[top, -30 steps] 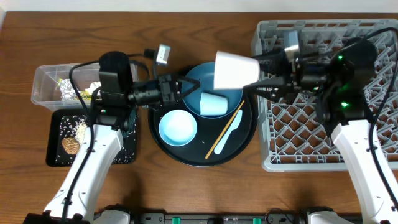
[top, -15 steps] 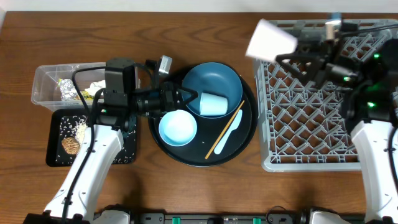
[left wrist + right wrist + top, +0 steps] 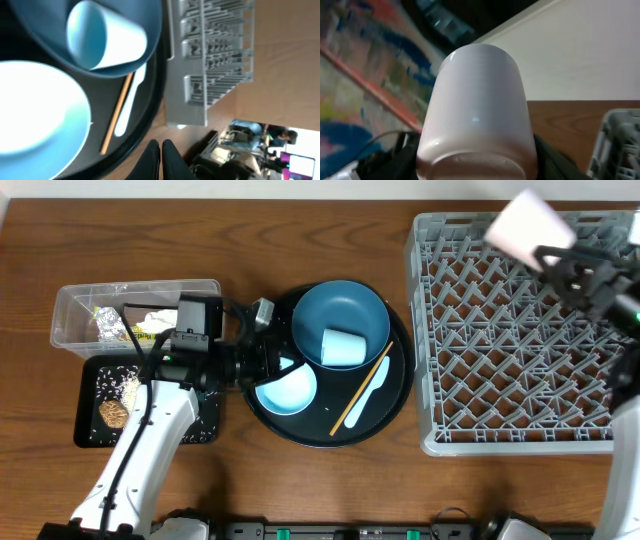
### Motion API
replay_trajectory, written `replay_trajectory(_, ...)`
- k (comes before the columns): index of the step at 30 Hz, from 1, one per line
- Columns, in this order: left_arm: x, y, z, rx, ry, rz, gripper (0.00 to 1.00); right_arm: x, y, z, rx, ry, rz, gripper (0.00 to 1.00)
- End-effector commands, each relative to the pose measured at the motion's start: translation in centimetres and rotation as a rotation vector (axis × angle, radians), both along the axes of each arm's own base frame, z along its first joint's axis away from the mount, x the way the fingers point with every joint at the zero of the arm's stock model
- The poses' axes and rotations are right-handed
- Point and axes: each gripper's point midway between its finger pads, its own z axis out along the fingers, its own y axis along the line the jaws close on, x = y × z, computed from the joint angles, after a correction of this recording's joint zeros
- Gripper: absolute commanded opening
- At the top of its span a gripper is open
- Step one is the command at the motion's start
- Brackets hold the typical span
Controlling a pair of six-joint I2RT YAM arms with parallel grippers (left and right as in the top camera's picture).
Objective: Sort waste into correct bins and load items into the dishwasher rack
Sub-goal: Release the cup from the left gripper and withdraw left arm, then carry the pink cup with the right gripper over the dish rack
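My left gripper is turning down toward the bowl's near rim [image 3: 262, 402], and the white-and-pale-blue bowl [image 3: 289, 391] is free of the chopsticks. It should go on turning until its fingers face the rim before it opens.
My right gripper [image 3: 572, 268] is shut on the pink cup [image 3: 528, 224] and holds it high over the back part of the grey dishwasher rack [image 3: 520, 380]. The cup [image 3: 477, 110] fills the right wrist view, its base toward the camera. My left gripper [image 3: 283, 366] is shut and empty over the white-and-pale-blue bowl [image 3: 292, 390]; its fingers [image 3: 161, 152] are pressed together. The light blue cup [image 3: 342, 347] lies on its side on the dark blue plate [image 3: 345, 310]. Wooden chopsticks [image 3: 362, 388] and the white spoon [image 3: 369, 394] lie beside them.
Plate, bowl, chopsticks and spoon sit on a round black tray [image 3: 398, 395]. The clear tub [image 3: 75, 305] at the left holds the snack wrapper [image 3: 108, 323] and tissue [image 3: 152, 320]. The shallow black tray [image 3: 90, 435] holds the cookie [image 3: 113, 412] and rice scraps [image 3: 126, 388].
My right gripper has carried the pink cup from above the plate rightward to over the rack's back middle. My left gripper has moved to the front and down, from the plate's edge to over the bowl.
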Motion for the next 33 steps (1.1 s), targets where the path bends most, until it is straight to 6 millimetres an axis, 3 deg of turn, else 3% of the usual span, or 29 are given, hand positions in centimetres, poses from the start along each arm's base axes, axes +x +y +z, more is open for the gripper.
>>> replay_trajectory(1, 0.2, 0.8, -0.8, 0.074, -0.026, 0.001, 0.06, -1.4, -1.6, 1.7, 0.036, 0.019, -0.051, 0.20)
replay_trajectory(10, -1.6, 4.6, -4.6, 0.330, 0.119, 0.096, 0.06, -3.4, -4.9, 3.7, 0.098, 0.048, -0.181, 0.19)
replay_trajectory(16, -2.0, 5.4, -5.2, 0.381, 0.138, 0.111, 0.08, -3.9, -4.5, 5.4, 0.105, 0.045, -0.167, 0.19)
replay_trajectory(18, -1.9, 5.7, -5.4, 0.401, 0.135, 0.120, 0.17, -4.3, -4.1, 6.5, 0.100, 0.039, -0.149, 0.19)
replay_trajectory(20, -1.7, 6.0, -5.5, 0.419, 0.131, 0.128, 0.53, -4.8, -3.5, 7.7, 0.090, 0.028, -0.130, 0.20)
replay_trajectory(22, -1.8, 6.1, -5.6, 0.425, 0.132, 0.130, 0.75, -5.2, -2.8, 8.8, 0.067, 0.005, -0.110, 0.20)
replay_trajectory(23, -1.8, 6.1, -5.6, 0.425, 0.133, 0.130, 0.98, -5.4, -2.5, 9.3, 0.055, -0.007, -0.100, 0.20)
replay_trajectory(33, -1.8, 6.1, -5.6, 0.425, 0.133, 0.130, 0.98, -5.8, -1.9, 12.0, 0.085, -0.023, -0.115, 0.20)
